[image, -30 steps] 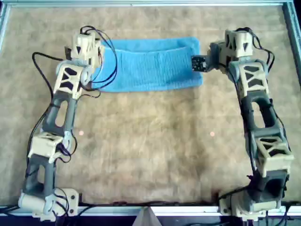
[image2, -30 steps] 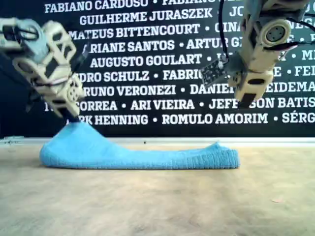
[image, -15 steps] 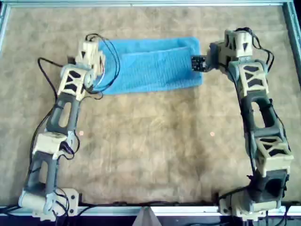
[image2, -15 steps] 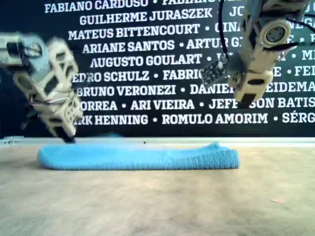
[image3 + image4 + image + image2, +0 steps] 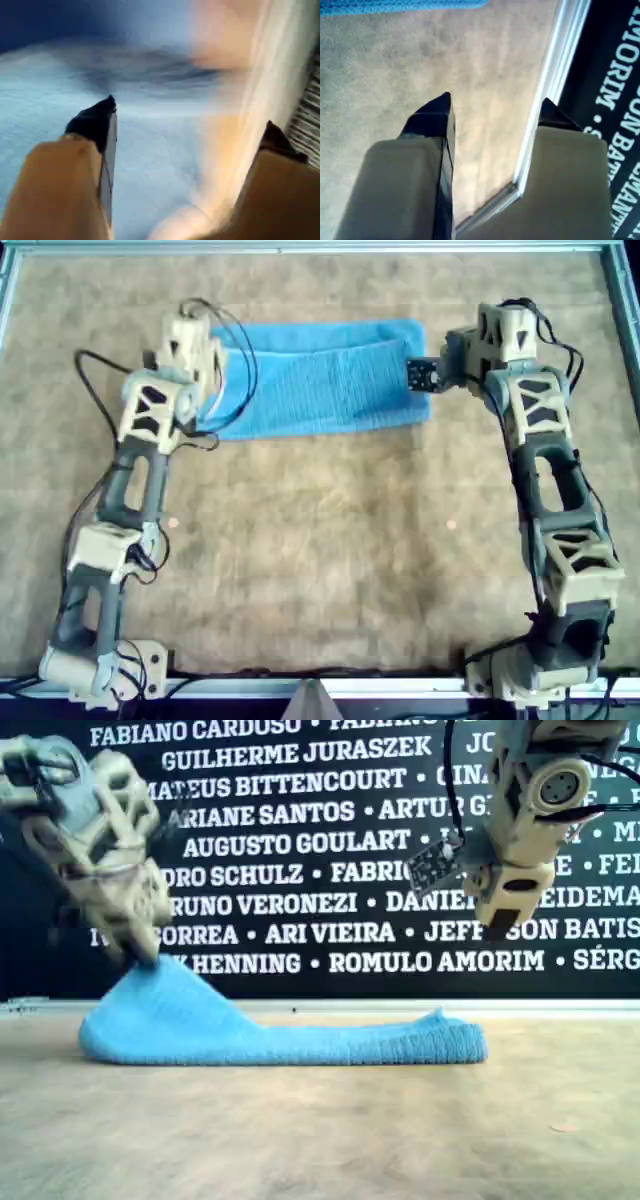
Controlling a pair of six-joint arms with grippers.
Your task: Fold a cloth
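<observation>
I see that the top layer ends short [image 5: 315,352] of the cloth's far edge. The light blue cloth [image 5: 315,390] will move along as one folded piece when I pull its corner.
The light blue cloth [image 5: 320,380] lies folded into a long band at the far side of the table. In the exterior view [image 5: 300,1042] its left end rises in a peak to my first gripper [image 5: 145,960]. In the overhead view my first gripper [image 5: 198,358] is over the cloth's left end. In the blurred first wrist view its jaws [image 5: 189,117] stand apart with cloth [image 5: 150,165] bunched between them. My second gripper [image 5: 505,920] hangs open and empty above bare mat just right of the cloth. The second wrist view [image 5: 495,99] shows bare mat under it and the cloth's edge [image 5: 395,5].
A beige mat [image 5: 320,540] covers the table inside a metal frame [image 5: 300,248]. A black banner with white names [image 5: 300,820] stands behind the far edge, also in the second wrist view [image 5: 615,75]. A small circuit board [image 5: 422,373] juts from the second arm over the cloth's corner.
Half a second ago my first gripper was low and the cloth lay flat. Now it is higher and the cloth's left end is pulled up into a peak. The second arm has not moved.
</observation>
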